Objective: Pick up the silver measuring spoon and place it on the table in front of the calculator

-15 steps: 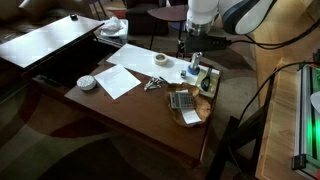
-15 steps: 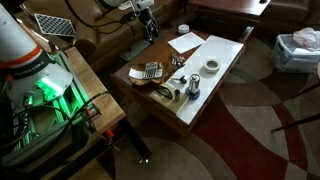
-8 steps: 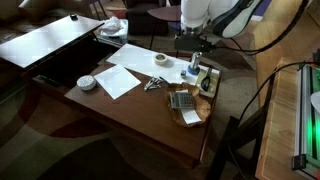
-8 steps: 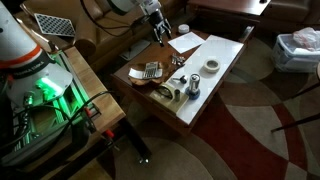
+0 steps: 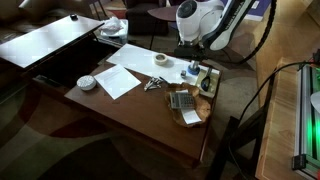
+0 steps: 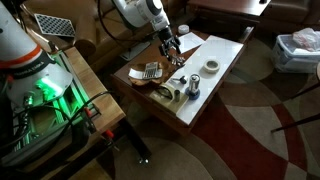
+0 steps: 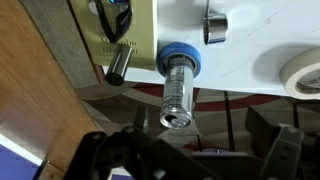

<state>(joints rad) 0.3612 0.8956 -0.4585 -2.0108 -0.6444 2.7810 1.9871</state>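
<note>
Next, I swing back toward the calculator and grab the spoon's handle (image 7: 208, 6), because my gripper is hanging over the silver cylinder (image 7: 178, 90) and the silver measuring spoon lies past it.
The silver measuring spoon (image 5: 152, 84) lies on the dark reddish-brown table (image 5: 140, 120), just left of the grey calculator (image 5: 181, 100). In an exterior view the spoon (image 6: 178, 62) lies just below my gripper and the calculator (image 6: 150, 70) is to its left. My gripper (image 5: 190, 46) hangs above the far side of the table, over a silver cylinder with a blue collar (image 5: 192, 68). In the wrist view its dark fingers (image 7: 190, 160) are spread apart and empty, with the cylinder (image 7: 177, 85) ahead of them. The spoon is not clear there.
White paper (image 5: 122, 76), a tape roll (image 5: 161, 60) and a white round object (image 5: 87, 82) are on the table. A tan-and-white object (image 5: 190, 117) lies near the calculator. The tape roll (image 6: 212, 66) and cylinder (image 6: 193, 88) sit on a white sheet.
The arm has shifted a little, and the gripper has come lower toward the cylinder and spoon. The objects have not moved.
</note>
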